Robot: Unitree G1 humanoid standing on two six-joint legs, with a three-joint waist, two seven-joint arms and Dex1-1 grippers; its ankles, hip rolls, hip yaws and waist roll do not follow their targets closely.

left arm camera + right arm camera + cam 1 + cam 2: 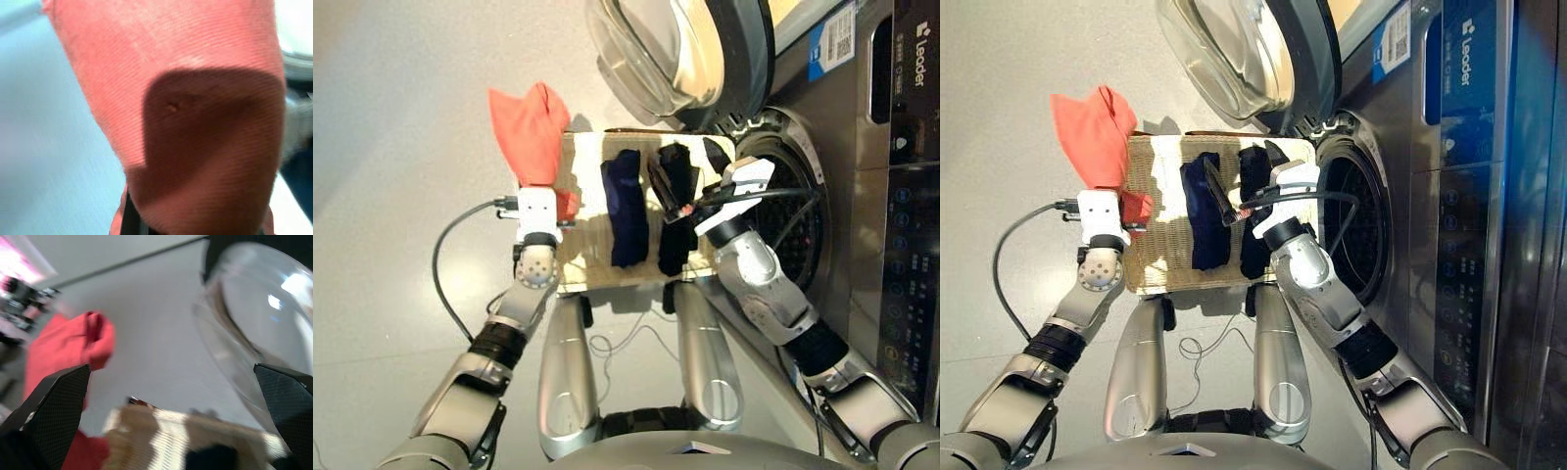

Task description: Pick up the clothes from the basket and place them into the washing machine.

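Note:
I expect the orange-red garment [530, 135] to hang around my right gripper and trail behind when I carry it, because the garment's loose end [99, 335] flops over in a fold.
The cream-white woven basket [590, 220] rests on a brown stand in front of me, beside the washing machine [901, 196]. The machine's drum opening [793, 240] stands uncovered and its glass door [671, 49] is swung open. A navy blue garment [625, 211] and a black garment [674, 250] lie side by side in the basket. My left gripper [540, 186] is shut on the orange-red garment [530, 127], lifted over the basket's left rim; the cloth [186, 112] hides its fingers. Just above the black garment's far end, my right gripper [680, 191] stands open and holds nothing.
The open glass door hangs over the basket's far right corner, close to my right gripper. A black cable [445, 264] loops over the grey floor left of my left arm. A dark control panel [909, 245] runs along the machine's front.

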